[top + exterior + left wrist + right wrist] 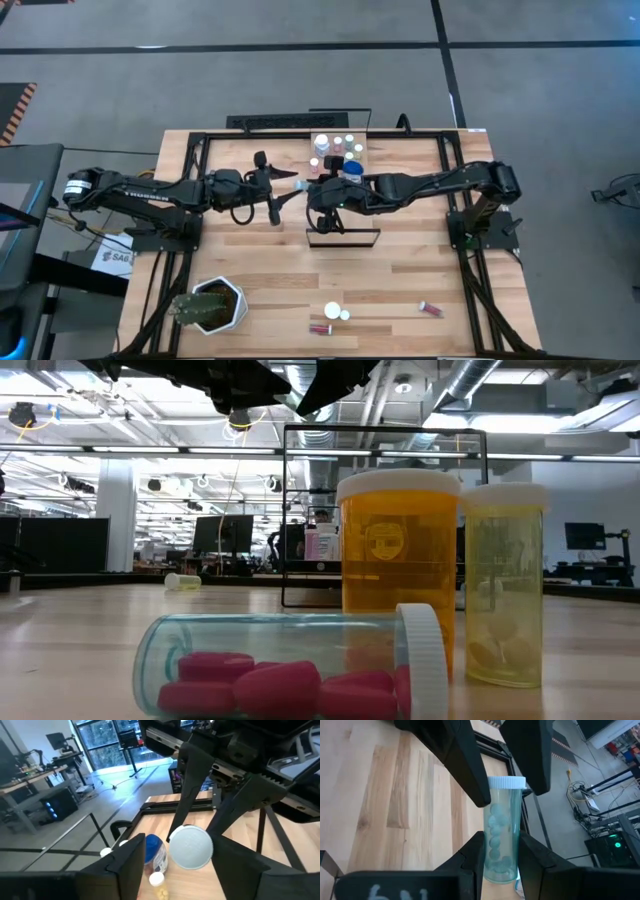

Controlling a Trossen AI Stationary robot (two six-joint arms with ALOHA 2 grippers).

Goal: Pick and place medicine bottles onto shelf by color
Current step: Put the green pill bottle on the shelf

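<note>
Next, my left gripper takes the bottle by its white cap (506, 782), because my right gripper covers the teal bottle's bottom end (500, 874), which has to stand on the shelf.
A clear teal medicine bottle (502, 820) with a white cap and pale blue pills hangs over the table's middle, with my right gripper (499, 840) shut on it. In the high view the bottle (303, 186) lies between my right gripper (313, 190) and my left gripper (294, 188). My left gripper (181, 842) is open, and its fingers stand on either side of the white cap (191, 847). The shelf (333, 136) at the far middle carries several bottles, among them a wide blue one (155, 852). My right gripper pinches the bottle's lower body (495, 862), near its bottom, between its two fingers. The fingers come from the table's right and lie along the bottle. The bottle is lifted clear, its cap (506, 781) pointing toward my left gripper. My left gripper: one finger (479, 795) stands close against the bottle just below the cap; whether it touches, I cannot tell.
A white plant pot (215, 305) stands at the near left. Loose bottles lie near the front edge (333, 311) (430, 308). In the low view there are an amber bottle (398, 575), a yellow one (505, 585) and a lying bottle of pink pills (290, 665). A dark frame (343, 238) stands mid-table.
</note>
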